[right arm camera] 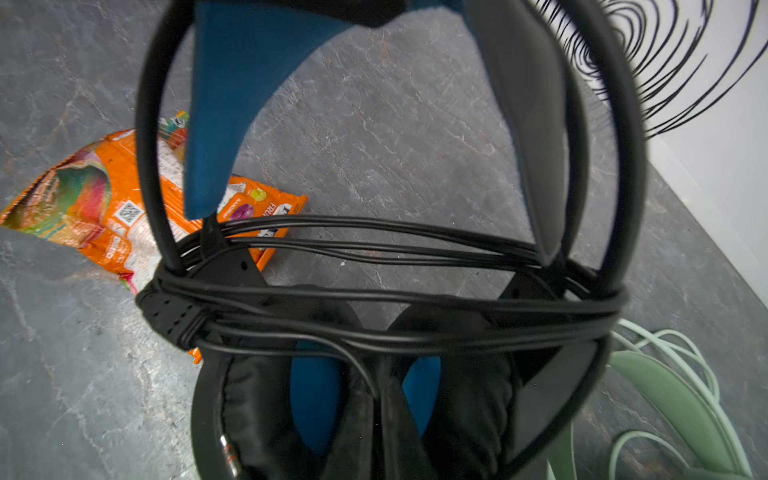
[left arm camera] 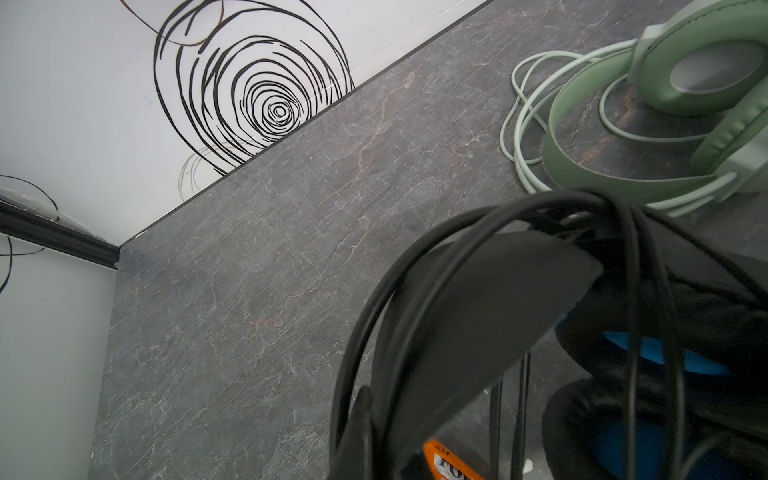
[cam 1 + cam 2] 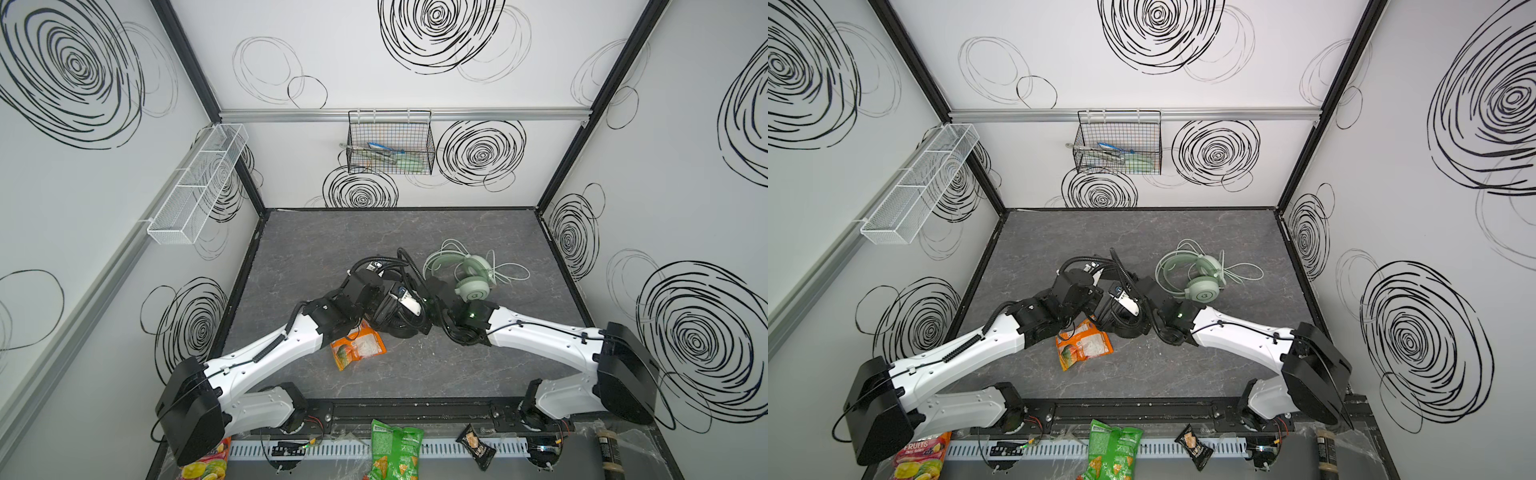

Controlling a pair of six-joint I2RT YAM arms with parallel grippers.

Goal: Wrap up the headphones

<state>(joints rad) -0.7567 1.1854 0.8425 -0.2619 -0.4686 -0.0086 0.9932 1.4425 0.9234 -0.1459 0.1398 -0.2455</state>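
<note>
My right gripper is guiding the cable looped (image 1: pixel 384 300) around both headband arms, and it should keep guiding it in to the ear pads (image 1: pixel 374 352) and let go of it there.
The black headphones (image 3: pixel 399 318) with blue inner earcups (image 1: pixel 316 399) hang above the table's middle between both grippers. Their thin black cable (image 1: pixel 374 299) is wound several times around the headband arms. My left gripper (image 3: pixel 384 301) is shut on the black headband (image 2: pixel 478 311); one finger (image 2: pixel 361 415) shows beside it. My right gripper (image 3: pixel 424 308) is shut on the cable where it runs down between the ear pads (image 1: pixel 380 390). The jack plug (image 1: pixel 230 457) lies against an ear pad. The mint-green headphones (image 3: pixel 471 276) lie on the table behind the right arm, with their pale cable (image 3: pixel 513 272) loose around them.
An orange snack packet (image 3: pixel 358 345) lies under the left wrist. A black wire basket (image 3: pixel 390 143) hangs on the back wall and a white mesh basket (image 3: pixel 199 183) on the left wall. A green chip bag (image 3: pixel 392 451) and small packets (image 3: pixel 476 446) lie along the front rail.
</note>
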